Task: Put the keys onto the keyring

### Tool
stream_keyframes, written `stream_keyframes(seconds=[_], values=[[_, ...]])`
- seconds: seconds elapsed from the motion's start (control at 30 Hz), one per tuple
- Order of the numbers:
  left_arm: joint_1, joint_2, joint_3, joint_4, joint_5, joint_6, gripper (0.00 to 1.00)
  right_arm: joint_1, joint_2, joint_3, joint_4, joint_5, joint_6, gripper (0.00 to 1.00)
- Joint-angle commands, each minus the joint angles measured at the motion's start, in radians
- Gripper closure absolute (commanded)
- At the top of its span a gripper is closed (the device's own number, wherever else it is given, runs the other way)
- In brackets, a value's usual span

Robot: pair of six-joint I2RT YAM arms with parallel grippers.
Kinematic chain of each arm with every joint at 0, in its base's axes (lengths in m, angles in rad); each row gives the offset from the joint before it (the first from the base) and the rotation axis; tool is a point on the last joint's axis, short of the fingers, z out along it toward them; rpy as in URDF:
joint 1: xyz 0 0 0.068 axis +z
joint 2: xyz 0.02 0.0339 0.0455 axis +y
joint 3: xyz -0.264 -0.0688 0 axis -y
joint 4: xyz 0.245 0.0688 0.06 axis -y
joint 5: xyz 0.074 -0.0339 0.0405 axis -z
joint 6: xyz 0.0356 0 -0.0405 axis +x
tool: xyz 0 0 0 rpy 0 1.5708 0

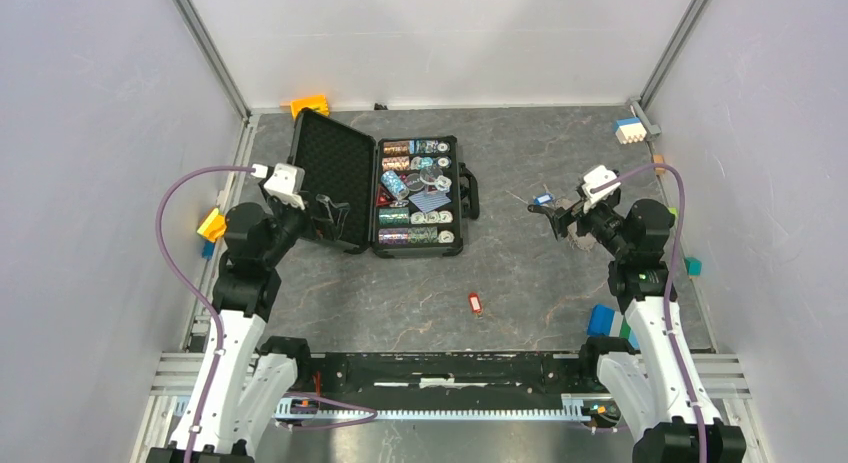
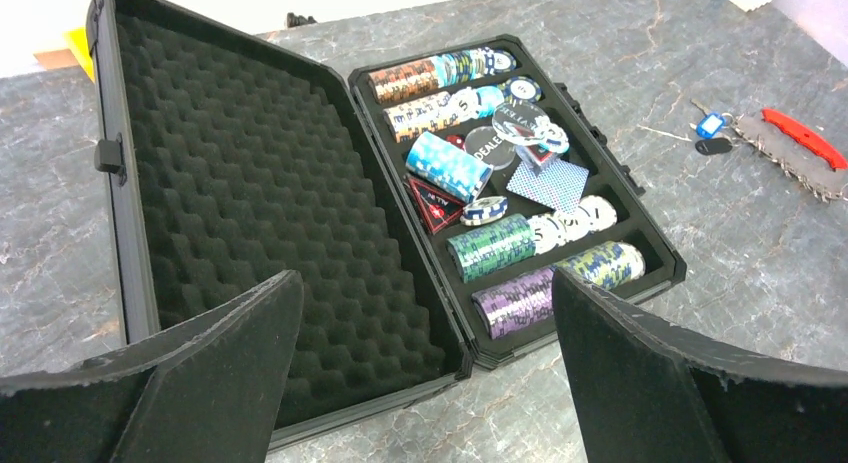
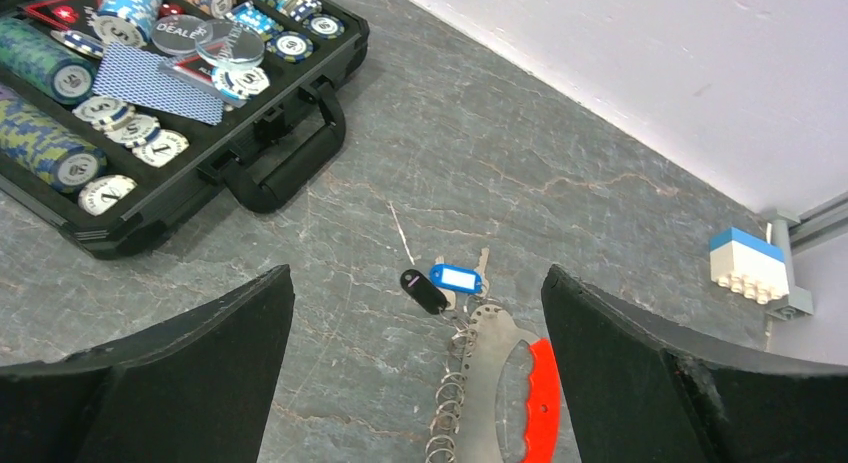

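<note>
The split rings [image 3: 448,407] stick out freely along the keyring's metal edge. My open right gripper goes on down toward the near rings [image 3: 440,445] before its fingers close there.
The keyring [image 3: 490,373] is a flat silvery metal plate with a red grip edge and a row of split rings, lying on the grey table. At its top end sit a blue-tagged key [image 3: 456,279] and a black-tagged key [image 3: 424,291]; whether they hang on its rings I cannot tell. My right gripper [image 3: 417,283] hovers open well above the table, touching nothing. A small red-tagged key [image 1: 475,303] lies alone near the table's front middle. My left gripper [image 2: 425,313] is open and holds nothing, above the front edge of the poker case. The left wrist view shows the keyring [image 2: 790,143] far right.
An open black poker chip case [image 1: 335,163] with foam lid and rows of chips fills the left centre, its handle [image 1: 470,191] facing the keyring. Toy blocks lie at the edges: orange [image 1: 310,105], white-blue [image 1: 629,130], yellow [image 1: 211,225], blue [image 1: 601,320].
</note>
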Motion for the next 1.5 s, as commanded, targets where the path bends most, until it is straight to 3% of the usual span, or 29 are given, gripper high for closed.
stream_keyframes(seconds=[0.0,0.17,0.4,0.73,1.47], values=[[0.006,0.011,0.068,-0.057,0.036,0.052,0.0,0.0,-0.007,0.021,-0.014,0.059,-0.057,0.02],[0.006,0.035,0.108,-0.125,0.124,0.115,0.0,0.0,0.007,0.064,-0.162,0.192,-0.161,0.02],[0.006,0.097,0.133,-0.166,0.214,0.114,0.0,0.0,0.147,0.123,-0.394,0.323,-0.305,0.03],[0.007,0.127,0.127,-0.17,0.246,0.127,0.0,0.0,0.459,0.212,-0.467,0.356,-0.436,0.34],[0.007,0.143,0.117,-0.169,0.271,0.142,0.0,0.0,0.806,0.307,-0.43,0.394,-0.453,0.48]])
